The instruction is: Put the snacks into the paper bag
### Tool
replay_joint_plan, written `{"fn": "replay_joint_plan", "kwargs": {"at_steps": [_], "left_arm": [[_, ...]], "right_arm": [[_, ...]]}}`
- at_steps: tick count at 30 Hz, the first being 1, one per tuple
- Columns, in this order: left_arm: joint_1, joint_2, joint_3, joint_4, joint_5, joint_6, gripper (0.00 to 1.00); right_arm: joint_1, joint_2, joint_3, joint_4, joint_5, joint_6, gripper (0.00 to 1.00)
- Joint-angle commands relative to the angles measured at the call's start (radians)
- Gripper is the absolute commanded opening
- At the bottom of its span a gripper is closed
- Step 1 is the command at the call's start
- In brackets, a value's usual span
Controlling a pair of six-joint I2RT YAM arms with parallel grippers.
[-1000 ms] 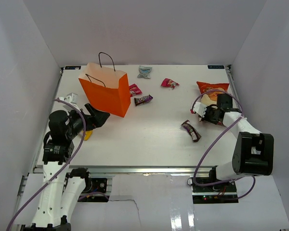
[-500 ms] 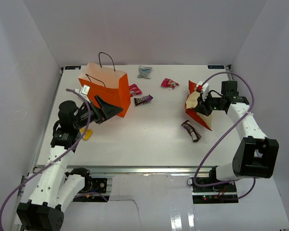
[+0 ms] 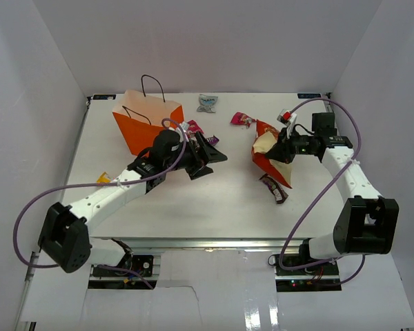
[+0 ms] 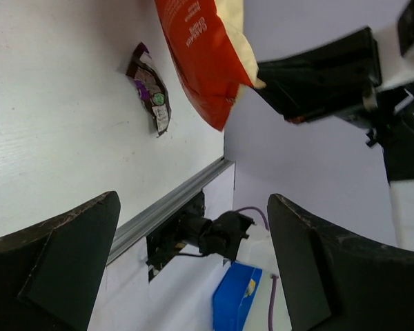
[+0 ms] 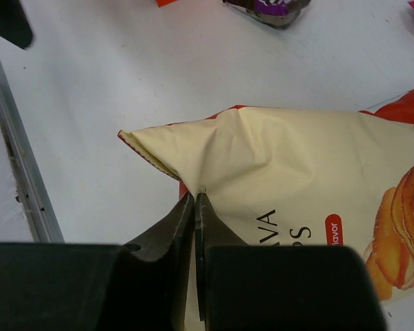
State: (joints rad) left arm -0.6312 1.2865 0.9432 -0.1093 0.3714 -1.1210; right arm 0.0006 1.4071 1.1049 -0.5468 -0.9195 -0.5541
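The chip bag hangs askew from its cream side (image 5: pixel 210 172), so the robot's left gripper should hold the chip bag's loose corner (image 5: pixel 139 140) while the right gripper grabs the chip bag's red edge.
The orange paper bag (image 3: pixel 149 125) stands at the back left with its black handles up. My right gripper (image 3: pixel 281 147) is shut on the cream edge of the red-orange chip bag (image 3: pixel 268 150) and holds it above the table; the pinch shows in the right wrist view (image 5: pixel 194 197) on the chip bag (image 5: pixel 297 172). My left gripper (image 3: pixel 212 156) is open and empty at the table's middle, right of the paper bag. Its view shows the chip bag (image 4: pixel 200 62) and a dark candy bar (image 4: pixel 150 89). That candy bar (image 3: pixel 273 187) lies in front of the chip bag.
A magenta packet (image 3: pixel 241 119) and a pale blue packet (image 3: pixel 207 102) lie at the back. Another magenta packet (image 3: pixel 193 127) lies beside the paper bag. A yellow packet (image 3: pixel 103 181) lies at the left. A purple candy bar (image 5: pixel 272 8) shows in the right wrist view.
My right gripper lifted the chip bag off the table and carried it left. My left arm swung from left of the paper bag to the table's middle.
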Motion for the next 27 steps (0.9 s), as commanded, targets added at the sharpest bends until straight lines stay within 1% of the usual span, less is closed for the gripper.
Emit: {"fn": "replay_joint_plan", "kwargs": {"at_steps": [1,2,5,9,19,21,22,24,25,27], "left_arm": [[-0.024,0.075,0.095,0.020,-0.077,-0.086,0.98],[-0.028,0.129,0.114,0.022,-0.077,-0.094,0.98],[-0.051,0.224,0.190,0.022,-0.075,-0.099,0.98],[-0.079,0.305,0.249,0.020,-0.063,-0.114,0.98],[-0.116,0.399,0.285,0.011,-0.051,-0.160,0.98],[-0.120,0.415,0.302,0.011,-0.048,-0.168,0.94],[-0.120,0.434,0.310,0.004,-0.046,-0.178,0.87],[-0.120,0.454,0.333,0.003,-0.026,-0.181,0.79],[-0.120,0.464,0.339,0.006,-0.022,-0.184,0.72],[-0.122,0.474,0.342,0.016,-0.017,-0.192,0.66]], "right_arm": [[0.058,-0.039,-0.003,0.093,-0.073,0.077,0.08],[0.068,-0.048,-0.025,0.108,-0.071,0.101,0.08],[0.108,-0.062,-0.051,0.160,-0.061,0.138,0.08],[0.156,-0.069,-0.079,0.202,-0.045,0.161,0.08],[0.190,-0.056,-0.074,0.260,-0.042,0.207,0.08],[0.194,-0.056,-0.076,0.262,-0.041,0.209,0.08],[0.194,-0.059,-0.079,0.262,-0.041,0.209,0.08],[0.196,-0.063,-0.082,0.262,-0.041,0.209,0.08],[0.197,-0.066,-0.085,0.262,-0.041,0.209,0.08],[0.197,-0.069,-0.094,0.258,-0.041,0.207,0.08]]}}
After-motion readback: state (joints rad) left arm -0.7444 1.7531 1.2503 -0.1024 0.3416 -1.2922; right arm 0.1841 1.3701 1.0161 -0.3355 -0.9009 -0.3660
